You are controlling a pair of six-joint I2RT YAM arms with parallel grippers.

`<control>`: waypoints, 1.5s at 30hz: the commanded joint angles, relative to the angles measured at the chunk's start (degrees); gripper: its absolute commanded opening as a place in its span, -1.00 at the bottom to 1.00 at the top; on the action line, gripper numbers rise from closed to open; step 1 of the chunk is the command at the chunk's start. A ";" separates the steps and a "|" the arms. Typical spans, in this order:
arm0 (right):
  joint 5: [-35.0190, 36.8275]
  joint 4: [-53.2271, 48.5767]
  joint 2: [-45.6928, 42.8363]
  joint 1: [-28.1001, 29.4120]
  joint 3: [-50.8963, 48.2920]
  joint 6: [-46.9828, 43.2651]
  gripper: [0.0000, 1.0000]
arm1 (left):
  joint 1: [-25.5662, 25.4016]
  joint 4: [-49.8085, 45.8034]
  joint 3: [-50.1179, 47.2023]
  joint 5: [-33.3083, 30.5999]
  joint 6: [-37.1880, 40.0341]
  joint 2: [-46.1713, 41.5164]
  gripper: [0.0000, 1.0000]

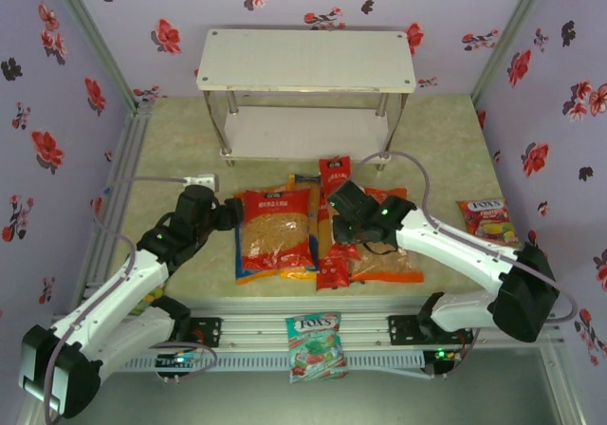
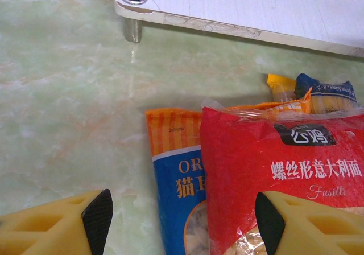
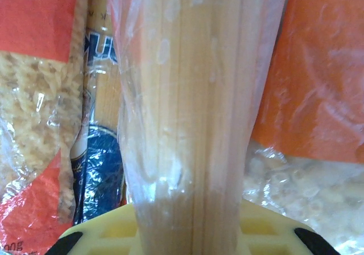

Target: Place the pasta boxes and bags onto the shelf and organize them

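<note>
My right gripper is holding the red spaghetti pack (image 1: 335, 173) lengthwise toward the shelf's empty lower board (image 1: 353, 133), so it should keep carrying the pack in until it rests there.
A pile of pasta lies on the table in front of the shelf (image 1: 305, 60). A red bag (image 1: 275, 230) tops a blue bag (image 2: 176, 186); an orange bag (image 1: 389, 264) lies to the right. My left gripper (image 2: 183, 223) is open at the pile's left edge, one finger over bare table and the other over the red bag (image 2: 273, 169). My right gripper (image 1: 337, 205) is shut on a red spaghetti pack (image 3: 187, 124), whose clear window shows the strands. A yellow pack (image 2: 280, 87) and a dark blue pack (image 2: 324, 93) poke out behind the bags.
The shelf's lower board (image 2: 256, 4) and one metal leg (image 2: 132, 10) stand just beyond the pile. A FOX'S candy bag (image 1: 313, 342) lies on the front rail and another (image 1: 488, 218) at the right. Floral walls enclose the table.
</note>
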 commanded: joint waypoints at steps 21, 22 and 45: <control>3.34 8.66 27.81 -22.00 30.77 -23.62 -1.00 | 0.42 1.18 1.48 2.40 0.13 1.90 0.41; 4.01 8.86 28.33 -22.01 31.38 -23.94 -1.00 | 0.42 1.19 1.56 2.41 0.06 2.08 0.41; 16.63 20.60 36.58 -24.73 35.53 -28.55 -1.00 | 0.40 1.73 2.08 3.02 0.52 4.68 0.41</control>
